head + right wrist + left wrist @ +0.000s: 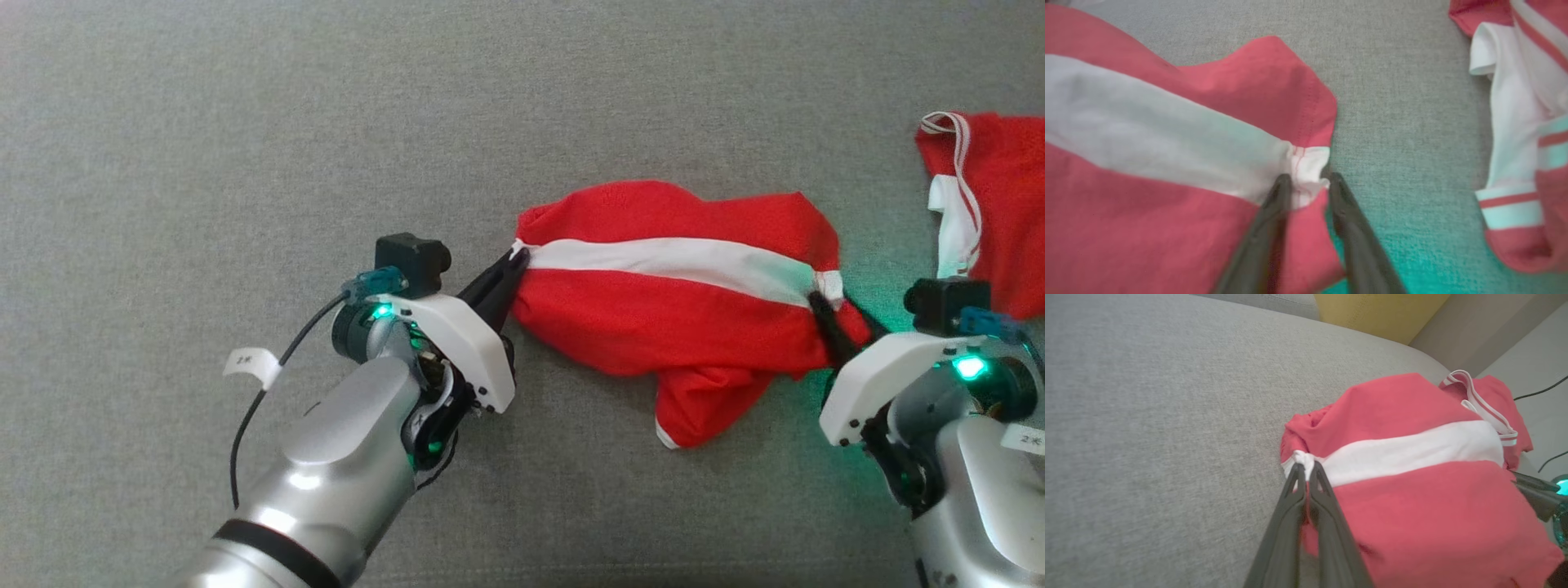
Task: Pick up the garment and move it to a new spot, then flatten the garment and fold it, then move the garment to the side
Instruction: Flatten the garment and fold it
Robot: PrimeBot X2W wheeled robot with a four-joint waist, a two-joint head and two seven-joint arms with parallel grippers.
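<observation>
A white-tipped red flap (697,407) sticks out below the stripe, so I expect the garment (627,323) to fall open and show another leg when the robot lifts it.
A red garment (669,318) with a broad white stripe lies bunched on the grey fabric surface (326,122). My left gripper (516,260) is shut on the left end of the stripe, and the left wrist view shows the cloth pinched between the tips (1306,467). My right gripper (833,300) is at the stripe's right end. In the right wrist view its fingers (1284,192) stand apart, straddling the white hem corner of the garment (1167,122).
A second red and white garment (996,204) lies at the far right, close to my right arm; it also appears in the right wrist view (1527,122). A yellow cushion (1372,310) and dark cables (1535,392) lie beyond the surface's edge.
</observation>
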